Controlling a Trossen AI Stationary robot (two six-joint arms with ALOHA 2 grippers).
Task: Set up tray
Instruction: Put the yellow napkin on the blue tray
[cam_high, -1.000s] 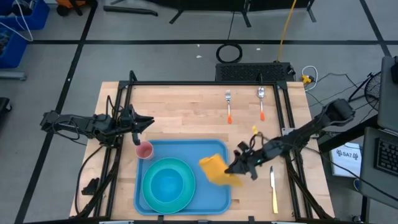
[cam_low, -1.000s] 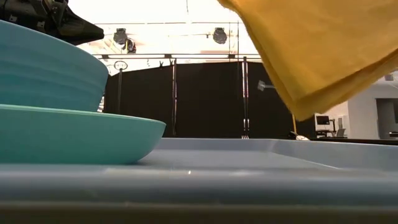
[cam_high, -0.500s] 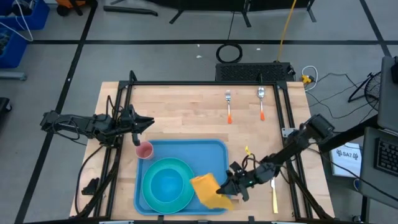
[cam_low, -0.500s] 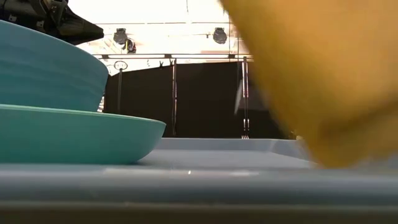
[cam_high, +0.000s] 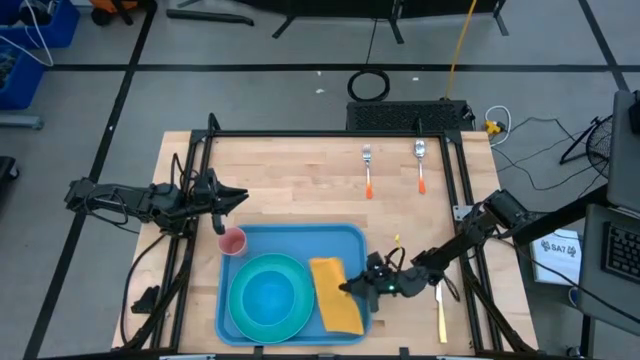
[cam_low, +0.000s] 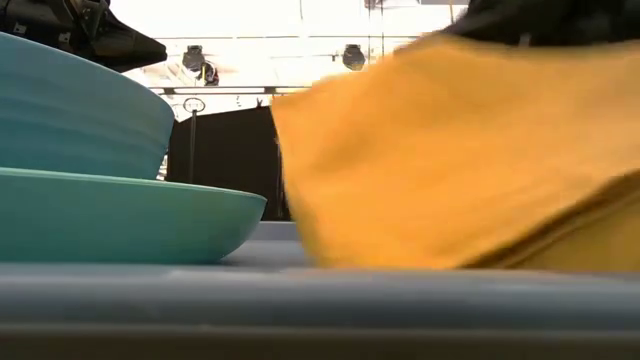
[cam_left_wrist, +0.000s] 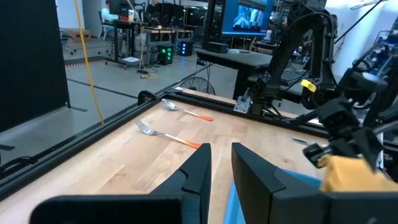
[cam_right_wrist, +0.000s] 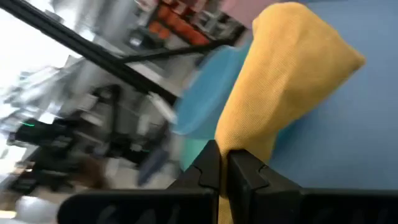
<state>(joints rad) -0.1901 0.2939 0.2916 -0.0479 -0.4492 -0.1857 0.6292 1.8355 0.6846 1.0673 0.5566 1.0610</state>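
I should lift the napkin (cam_high: 333, 298) clear with my right gripper, straighten it and put it flat on the tray's bottom (cam_high: 334, 247), because the napkin is slanted beside the plate.
The light-blue tray (cam_high: 295, 240) lies at the table's near middle. On it stand a teal plate (cam_high: 238, 318) with a teal bowl (cam_high: 270, 295), and a pink cup (cam_high: 232, 241) at its far left corner. The yellow-orange folded napkin (cam_high: 335, 295) is held lengthwise just above the tray's right part, beside the plate, and fills the right half of the low view (cam_low: 450, 170). My right gripper (cam_high: 351, 288) is low at the napkin's right edge, shut on it. My left gripper (cam_high: 240, 195) hovers above the table's left, beyond the cup, open by a narrow gap (cam_left_wrist: 222, 162). My right gripper pinches the napkin's right edge (cam_right_wrist: 231, 144) between its two fingers, several folded layers. It comes low from the table's right, slanting down. The napkin's far end (cam_right_wrist: 298, 43) spreads away from the fingers, and most of the napkin is still held up off the tray floor.
A fork (cam_high: 368, 170) and a spoon (cam_high: 421, 168) with orange handles lie near the far edge. A knife (cam_high: 438, 305) lies on the wood right of the tray. Metal frame rails run along both table sides. Bare wood lies between the tray and the cutlery.
My right gripper has carried the napkin from over the tray's right rim toward the near edge, then leftward and down. The napkin, which hung bunched below the fingers, now hangs stretched out over the tray beside the plate.
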